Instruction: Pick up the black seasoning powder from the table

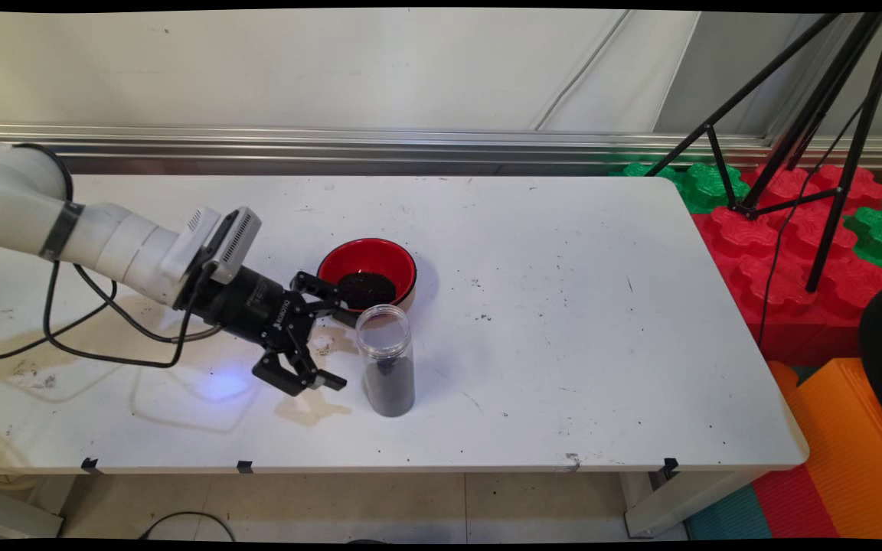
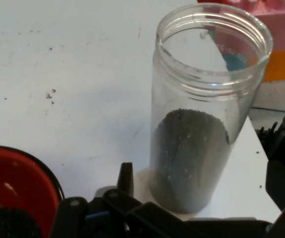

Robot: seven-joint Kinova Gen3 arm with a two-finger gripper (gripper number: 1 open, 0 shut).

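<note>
My gripper will tip the clear plastic jar; the dark grains [image 1: 389,389] should slide out in a thick stream, as their loose surface slopes below the jar's lidless opening [image 1: 383,327].
A clear plastic jar [image 1: 386,360] stands upright and lidless on the white table [image 1: 579,360], its lower half filled with dark grains. My gripper [image 1: 342,348] lies low and sideways just left of it, open, with one finger on each side of the jar's near face and neither touching it. Right behind them is a red bowl [image 1: 403,262] with black rim, holding a heap of the same dark grains. In the hand view the jar [image 2: 201,124] stands straight ahead of the gripper [image 2: 204,186], and the red bowl [image 2: 13,181] is at lower left.
Brownish stains and scattered dark specks mark the table around the gripper. A black tripod [image 1: 793,115] stands off the table's right end over red and green foam blocks [image 1: 778,252], with an orange mat [image 1: 847,451] nearer. Black cables hang below the arm.
</note>
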